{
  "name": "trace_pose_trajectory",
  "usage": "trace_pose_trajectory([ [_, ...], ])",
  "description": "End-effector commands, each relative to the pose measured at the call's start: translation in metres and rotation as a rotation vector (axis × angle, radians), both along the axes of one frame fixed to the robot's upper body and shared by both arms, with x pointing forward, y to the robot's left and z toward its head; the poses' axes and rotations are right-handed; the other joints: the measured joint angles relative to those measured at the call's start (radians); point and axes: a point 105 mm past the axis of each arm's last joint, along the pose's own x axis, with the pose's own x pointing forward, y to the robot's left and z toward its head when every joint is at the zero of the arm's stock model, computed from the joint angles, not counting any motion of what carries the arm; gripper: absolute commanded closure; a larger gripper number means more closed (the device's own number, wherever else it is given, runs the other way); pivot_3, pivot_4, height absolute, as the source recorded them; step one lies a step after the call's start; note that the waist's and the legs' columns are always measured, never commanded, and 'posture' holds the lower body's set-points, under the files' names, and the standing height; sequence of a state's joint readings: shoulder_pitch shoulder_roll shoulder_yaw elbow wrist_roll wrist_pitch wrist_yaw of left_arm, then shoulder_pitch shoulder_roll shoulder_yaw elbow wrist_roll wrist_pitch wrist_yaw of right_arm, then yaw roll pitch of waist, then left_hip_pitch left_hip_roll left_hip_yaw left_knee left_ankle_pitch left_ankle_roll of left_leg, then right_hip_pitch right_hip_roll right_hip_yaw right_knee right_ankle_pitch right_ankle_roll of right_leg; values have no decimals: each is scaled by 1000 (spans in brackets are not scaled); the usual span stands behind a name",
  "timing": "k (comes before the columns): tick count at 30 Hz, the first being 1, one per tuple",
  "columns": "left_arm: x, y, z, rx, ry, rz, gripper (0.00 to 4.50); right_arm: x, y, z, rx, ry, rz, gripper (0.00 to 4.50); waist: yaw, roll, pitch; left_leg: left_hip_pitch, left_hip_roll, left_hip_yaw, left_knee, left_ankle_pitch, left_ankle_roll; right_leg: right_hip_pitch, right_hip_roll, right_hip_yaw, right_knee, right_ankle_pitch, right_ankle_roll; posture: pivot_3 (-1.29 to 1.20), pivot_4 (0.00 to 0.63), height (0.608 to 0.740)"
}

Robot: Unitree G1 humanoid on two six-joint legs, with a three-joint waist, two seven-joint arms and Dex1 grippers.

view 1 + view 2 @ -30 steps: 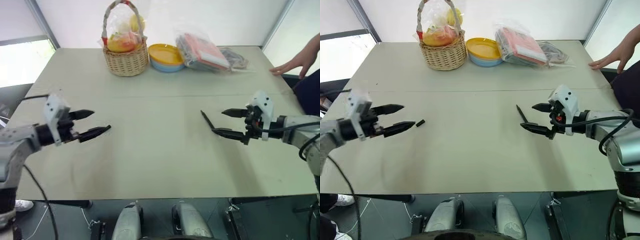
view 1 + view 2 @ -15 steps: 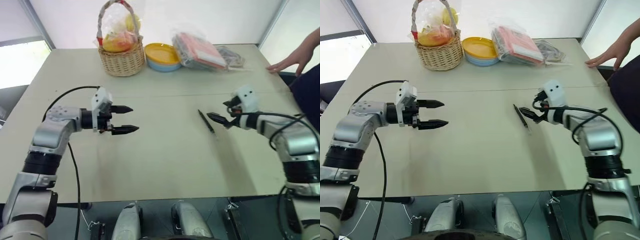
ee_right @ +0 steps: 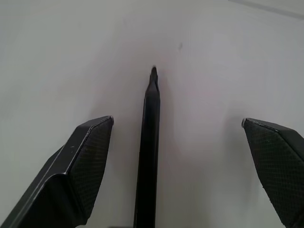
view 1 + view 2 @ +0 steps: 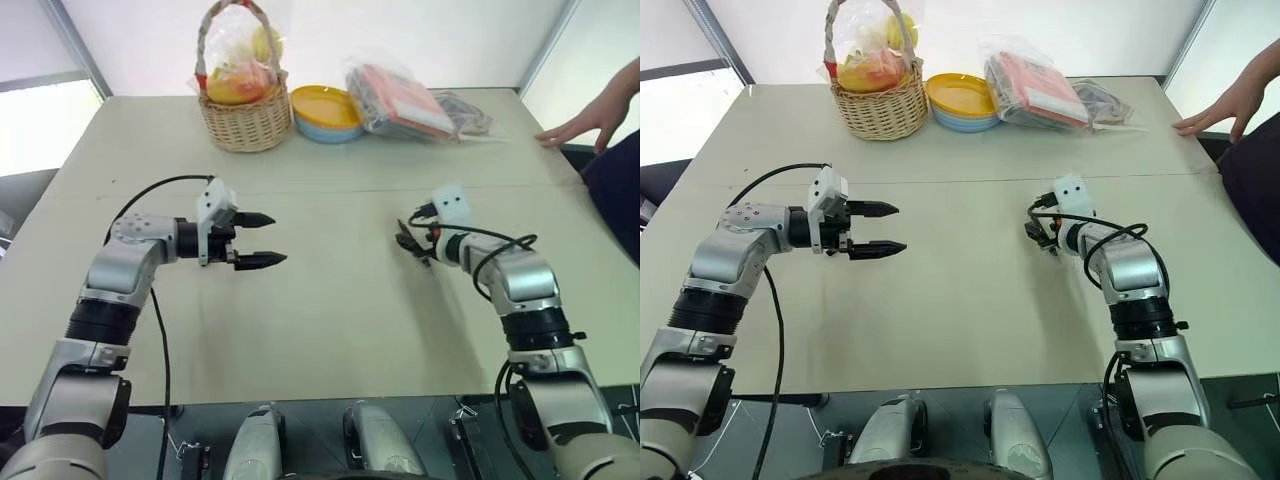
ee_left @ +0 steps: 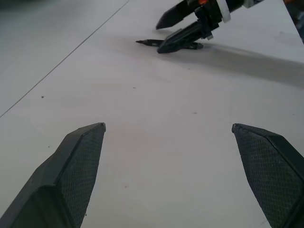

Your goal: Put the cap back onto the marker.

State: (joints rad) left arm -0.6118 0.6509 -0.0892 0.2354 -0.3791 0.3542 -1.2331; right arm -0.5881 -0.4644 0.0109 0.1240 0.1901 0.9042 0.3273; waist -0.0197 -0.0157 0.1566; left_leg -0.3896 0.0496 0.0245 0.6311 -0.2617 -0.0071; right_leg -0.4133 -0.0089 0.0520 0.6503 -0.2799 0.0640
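Observation:
My gripper will make the marker (image 3: 148,156) slide straight into the cap when I push them together, because the slim tip (image 3: 153,80) tapers in line with the straight body.
The marker (image 3: 148,142) is a thin black stick lying flat on the pale table (image 4: 330,320), right of centre. My right gripper (image 4: 412,240) is low over it and open; in the right wrist view the marker runs between the two fingers, nearer one of them, pointed tip away from the wrist. The left wrist view shows the marker (image 5: 145,42) far off under the right gripper (image 5: 161,34). My left gripper (image 4: 258,240) hovers left of centre, pointing toward the right arm, open with bare table between its fingers (image 5: 85,156). The cap is out of view.
A wicker basket (image 4: 245,120) of fruit, stacked yellow and blue plates (image 4: 327,110) and a plastic bag of packets (image 4: 405,100) stand along the far edge. A person's hand (image 4: 585,125) rests on the far right corner.
The right gripper has swung left and down and now straddles the marker. The left gripper has moved in toward the table's middle. Both stay open.

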Motion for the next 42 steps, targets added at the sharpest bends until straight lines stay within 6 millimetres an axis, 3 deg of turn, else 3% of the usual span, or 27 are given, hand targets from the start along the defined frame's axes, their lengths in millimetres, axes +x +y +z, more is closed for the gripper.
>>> trace_pose_trajectory([
  [1, 0, 5, 8, -12, -49, 22, 40, -5, 3, 8, 3, -31, -30, 0, 0, 0, 0, 0, 0, 0, 0, 0, 0, 0, 0, 0, 0, 0, 0, 0, 150, 740],
  [14, 0, 3, 1, -15, -52, 28, 40, -26, 20, -7, 31, 23, -34, 0, 0, 0, 0, 0, 0, -1, 0, 0, 0, 0, 0, 0, 0, 0, 0, 0, 150, 740],
  [17, 1, 2, 0, -13, -54, 28, 0, -27, 20, -12, 45, 32, -47, 896, 0, 0, 0, 0, 0, -1, 0, 0, 0, 0, 0, 0, 0, 0, 0, 0, 150, 740],
  [24, 2, 4, 1, -24, -54, 48, 0, -25, 17, -25, 16, 34, -54, 4472, 0, -3, -2, 1, 0, -1, 1, 0, 0, 2, 0, 0, 0, 0, 0, 0, 150, 740],
  [28, 1, 8, 1, -37, -50, 76, 0, -22, 12, -26, 2, 27, -54, 4472, -4, -3, -2, 4, 0, -1, 1, 0, 0, 4, 0, 0, 0, 0, 0, 0, 150, 740],
  [31, 2, 14, 3, -63, -51, 126, 0, -15, 9, -13, -27, -35, -32, 4472, -3, -4, -2, 5, 0, -1, 1, 0, 0, 5, 0, 0, 1, 0, 0, 0, 150, 740],
  [33, 5, 25, 7, -79, -67, 203, 0, -7, 12, 16, -39, -126, 32, 4472, -2, -3, -2, 5, 0, -1, 2, 0, 0, 5, 0, 0, 0, 0, 0, 0, 150, 740],
  [37, 7, 56, 14, -51, -120, 371, 0, -2, 31, 79, -107, -283, 262, 4472, -6, 0, 0, 3, 0, 0, 2, 0, 0, 2, -1, 1, 1, 0, 0, 0, 150, 740],
  [42, 2, 108, 12, -12, -143, 596, 0, -14, 60, 116, -141, -311, 544, 4472, -18, -1, 0, 3, 1, -2, -2, -1, 1, 1, 0, -1, 1, 0, 0, 0, 150, 740],
])
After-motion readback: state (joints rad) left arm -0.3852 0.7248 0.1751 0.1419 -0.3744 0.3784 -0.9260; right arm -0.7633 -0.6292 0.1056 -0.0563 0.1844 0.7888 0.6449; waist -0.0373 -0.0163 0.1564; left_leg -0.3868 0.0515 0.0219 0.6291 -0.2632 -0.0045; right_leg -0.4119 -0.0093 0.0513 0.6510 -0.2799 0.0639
